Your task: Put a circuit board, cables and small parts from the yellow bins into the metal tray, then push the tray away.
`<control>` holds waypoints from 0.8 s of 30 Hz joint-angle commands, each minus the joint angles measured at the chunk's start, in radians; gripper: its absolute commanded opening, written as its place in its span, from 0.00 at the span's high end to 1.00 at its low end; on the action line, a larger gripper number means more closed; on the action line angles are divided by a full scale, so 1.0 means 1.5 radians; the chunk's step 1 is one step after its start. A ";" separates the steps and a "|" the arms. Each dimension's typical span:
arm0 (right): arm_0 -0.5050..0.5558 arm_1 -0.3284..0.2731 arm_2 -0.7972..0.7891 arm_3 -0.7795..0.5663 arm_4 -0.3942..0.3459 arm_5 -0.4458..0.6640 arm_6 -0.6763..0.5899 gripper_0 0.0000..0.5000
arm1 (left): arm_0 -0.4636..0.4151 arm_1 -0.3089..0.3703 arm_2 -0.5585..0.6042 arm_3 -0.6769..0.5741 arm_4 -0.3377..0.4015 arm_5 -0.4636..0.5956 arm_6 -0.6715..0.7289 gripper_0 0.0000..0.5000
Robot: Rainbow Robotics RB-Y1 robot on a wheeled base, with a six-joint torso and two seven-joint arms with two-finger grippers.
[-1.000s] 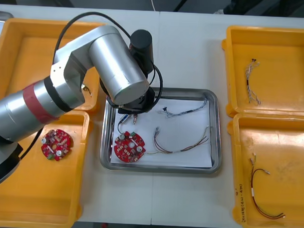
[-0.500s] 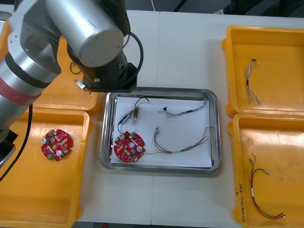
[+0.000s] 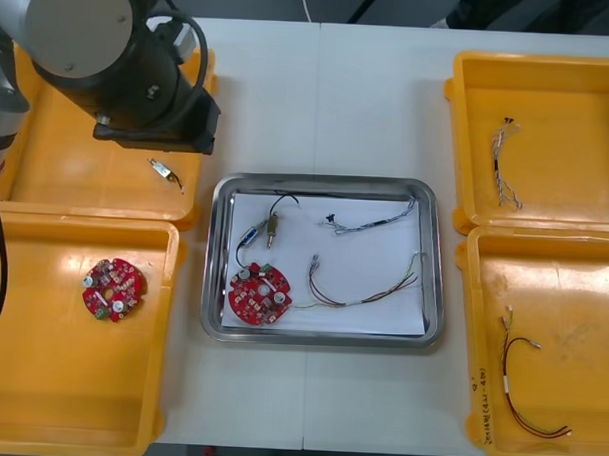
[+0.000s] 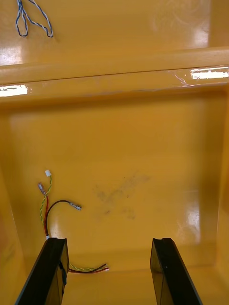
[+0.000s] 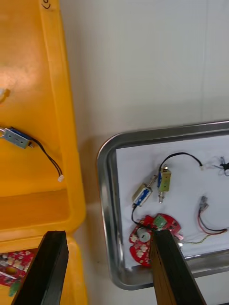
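The circuit board and cables are completely inside the metal tray's raised rim. The metal tray will slide flat and take them along when I push it.
The metal tray sits mid-table, white inside. It holds a round red circuit board, small metal parts on a black cable, a blue and white cable and a red and yellow cable. My left arm hangs over the far left yellow bin. In the left wrist view my left gripper is open and holds nothing, high above the tray's rim, with the board near one finger. My right gripper is open over the near right bin's floor, beside a red and yellow cable.
Another circuit board lies in the near left bin. A small metal part lies in the far left bin, also seen as the small metal part. The far right bin holds a blue and white cable; the near right bin a cable.
My left arm has drawn back from over the tray's left side toward the far left bin, uncovering the small metal parts that lie in the tray. Nothing else has moved.
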 commanded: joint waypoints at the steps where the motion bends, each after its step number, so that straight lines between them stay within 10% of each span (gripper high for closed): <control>1: -0.023 -0.032 0.025 -0.021 -0.013 0.002 0.016 0.00 | 0.037 0.040 0.048 -0.028 0.009 0.005 -0.039 0.00; 24: -0.226 -0.063 0.276 -0.035 -0.123 0.002 0.014 0.00 | 0.235 0.166 0.250 -0.115 0.096 0.005 -0.172 0.00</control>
